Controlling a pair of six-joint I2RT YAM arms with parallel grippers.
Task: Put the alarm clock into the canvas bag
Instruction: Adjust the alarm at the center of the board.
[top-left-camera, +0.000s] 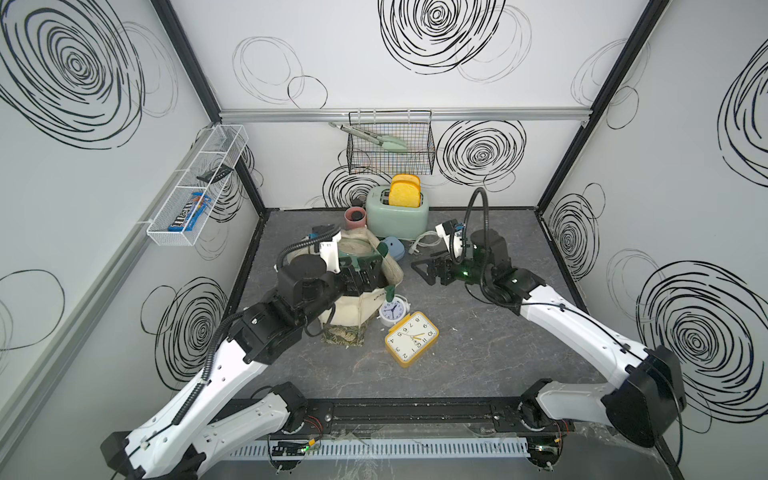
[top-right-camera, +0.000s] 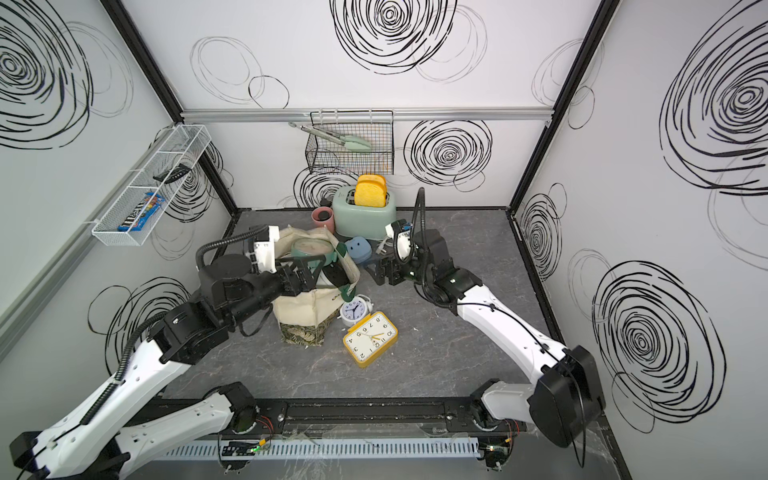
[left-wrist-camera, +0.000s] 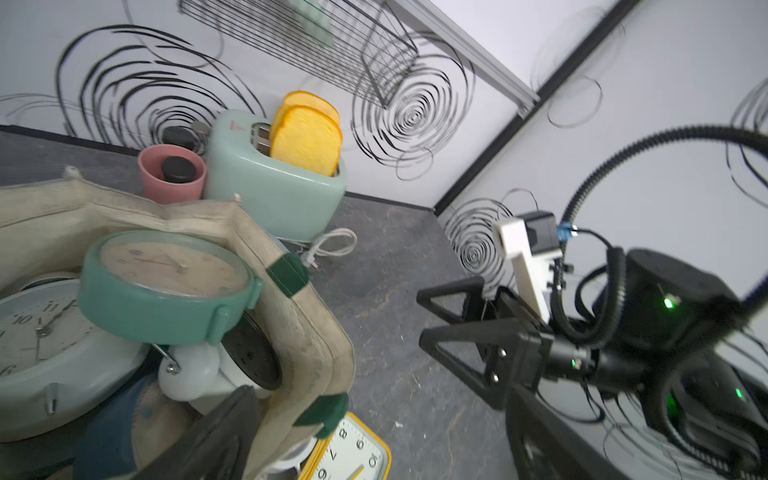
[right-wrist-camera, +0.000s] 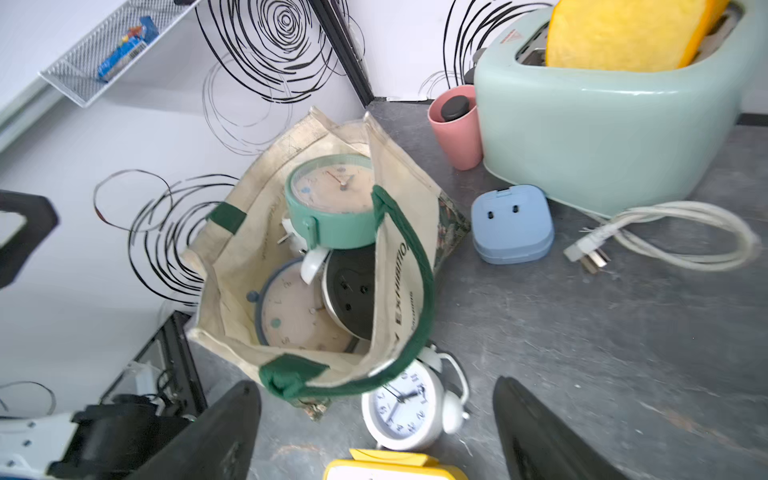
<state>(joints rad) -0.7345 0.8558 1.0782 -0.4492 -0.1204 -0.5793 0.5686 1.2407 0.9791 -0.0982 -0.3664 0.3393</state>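
Observation:
I should use my left gripper to push the yellow alarm clock clear (top-left-camera: 389, 341) toward my right gripper, because the yellow alarm clock is flat against the white alarm clock.
The cream canvas bag (top-left-camera: 353, 309) (top-right-camera: 299, 309) stands open mid-table with dark green handles. It holds several clocks, with a mint green clock (right-wrist-camera: 332, 199) (left-wrist-camera: 166, 282) on top. A white twin-bell alarm clock (top-left-camera: 390, 311) (right-wrist-camera: 401, 405) lies face up on the table against the bag's right side. A yellow alarm clock (top-left-camera: 411, 338) (top-right-camera: 370, 338) lies face up just in front of it. My left gripper (top-left-camera: 361, 274) (left-wrist-camera: 374, 444) is open and hovers above the bag. My right gripper (top-left-camera: 424, 270) (right-wrist-camera: 374, 436) hangs open and empty to the right of the bag.
A mint toaster (top-left-camera: 397, 216) with yellow toast, a pink cup (top-left-camera: 355, 218), a blue case (top-left-camera: 395, 247) and a white cord (top-left-camera: 424, 243) crowd the back of the table. A black wire basket (top-left-camera: 390, 149) hangs on the back wall. A white wire shelf (top-left-camera: 195, 187) hangs on the left wall.

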